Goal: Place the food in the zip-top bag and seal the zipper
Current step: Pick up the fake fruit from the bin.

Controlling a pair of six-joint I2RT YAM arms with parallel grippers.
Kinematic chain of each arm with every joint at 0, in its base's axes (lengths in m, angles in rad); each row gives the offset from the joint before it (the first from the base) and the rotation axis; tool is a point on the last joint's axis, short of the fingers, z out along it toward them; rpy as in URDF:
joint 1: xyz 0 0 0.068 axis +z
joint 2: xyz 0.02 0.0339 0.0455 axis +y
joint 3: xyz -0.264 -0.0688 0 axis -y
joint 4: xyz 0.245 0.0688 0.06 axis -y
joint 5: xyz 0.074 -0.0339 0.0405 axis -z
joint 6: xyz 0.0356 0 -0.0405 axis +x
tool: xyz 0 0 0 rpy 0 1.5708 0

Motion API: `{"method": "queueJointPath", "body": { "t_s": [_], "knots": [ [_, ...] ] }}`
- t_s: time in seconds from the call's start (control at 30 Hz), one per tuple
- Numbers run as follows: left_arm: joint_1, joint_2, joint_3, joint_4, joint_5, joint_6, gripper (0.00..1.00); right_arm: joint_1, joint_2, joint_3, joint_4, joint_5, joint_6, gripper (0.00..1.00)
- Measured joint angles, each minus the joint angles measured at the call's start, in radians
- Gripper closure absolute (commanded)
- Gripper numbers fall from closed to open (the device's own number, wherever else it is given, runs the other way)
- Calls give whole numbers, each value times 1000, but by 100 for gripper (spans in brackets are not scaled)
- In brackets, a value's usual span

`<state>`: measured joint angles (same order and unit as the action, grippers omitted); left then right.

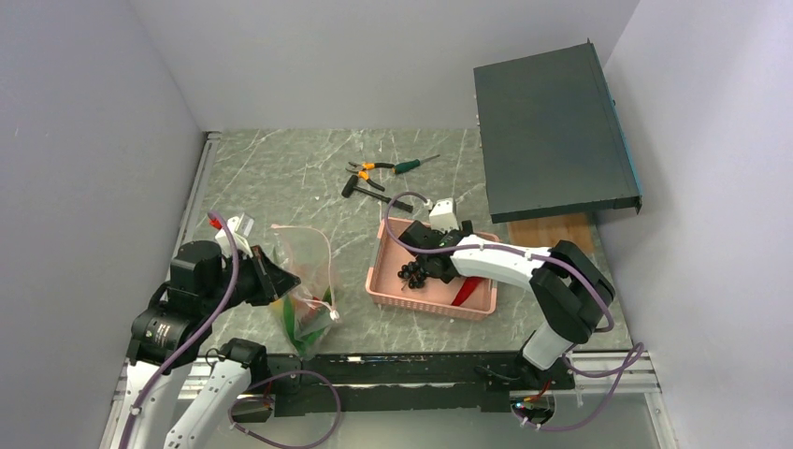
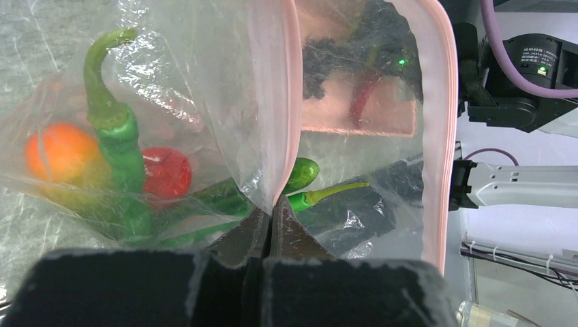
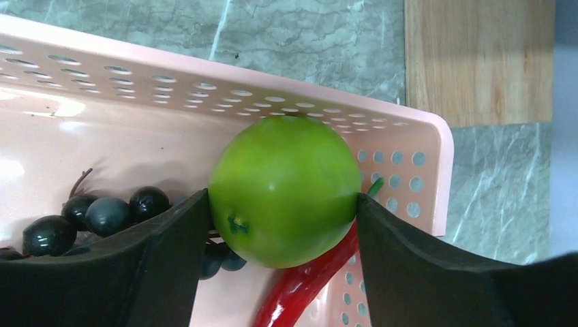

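I should carry the green apple next with my right gripper until it is inside the bag's opening (image 1: 307, 262) and then let go, because my left gripper is holding the bag's zipper strips (image 1: 328, 254) wide apart.
The clear zip-top bag (image 1: 304, 276) lies at the left with its mouth open. My left gripper (image 2: 272, 208) is shut on one side of its pale pink zipper strip (image 2: 294, 102); the other side (image 2: 443, 136) hangs apart. Inside the bag are long green peppers (image 2: 119, 136), a green-orange mango (image 2: 61, 153) and a small red fruit (image 2: 167, 174). My right gripper (image 3: 283, 204) is shut on the round green apple (image 3: 283, 191) inside the pink basket (image 3: 409, 136). A dark grape bunch (image 3: 102, 218) and a red chilli (image 3: 307, 286) lie in the basket beneath it.
Orange-handled pliers and other hand tools (image 1: 374, 178) lie at the back of the marble table. A dark flat box (image 1: 552, 131) leans at the back right above a wooden board (image 1: 552, 229). The basket (image 1: 393, 281) sits right of the bag.
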<state>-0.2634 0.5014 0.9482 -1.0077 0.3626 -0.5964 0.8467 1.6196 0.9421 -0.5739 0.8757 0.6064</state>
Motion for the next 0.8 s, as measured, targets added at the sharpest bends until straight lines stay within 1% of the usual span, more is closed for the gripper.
{"method": "queueJointPath", "body": {
  "t_s": [0.17,0.2,0.37,0.5,0.67,0.8],
  "knots": [
    [0,11,6,-6,5,-9,100,-2,0,37,-32,-58,-23,64],
    [0,16,10,-9,5,-9,100,-1,0,47,-39,-73,-27,66],
    [0,14,13,-5,-2,-9,100,26,-50,56,-39,-143,-48,75],
    [0,-30,-16,15,-5,-18,100,65,-153,39,-8,-190,-84,83],
    [0,-55,-63,27,-10,-26,100,126,-283,21,37,-258,-118,87],
    [0,-56,-87,32,-11,-27,100,166,-381,24,86,-332,-160,87]
  ]
}}
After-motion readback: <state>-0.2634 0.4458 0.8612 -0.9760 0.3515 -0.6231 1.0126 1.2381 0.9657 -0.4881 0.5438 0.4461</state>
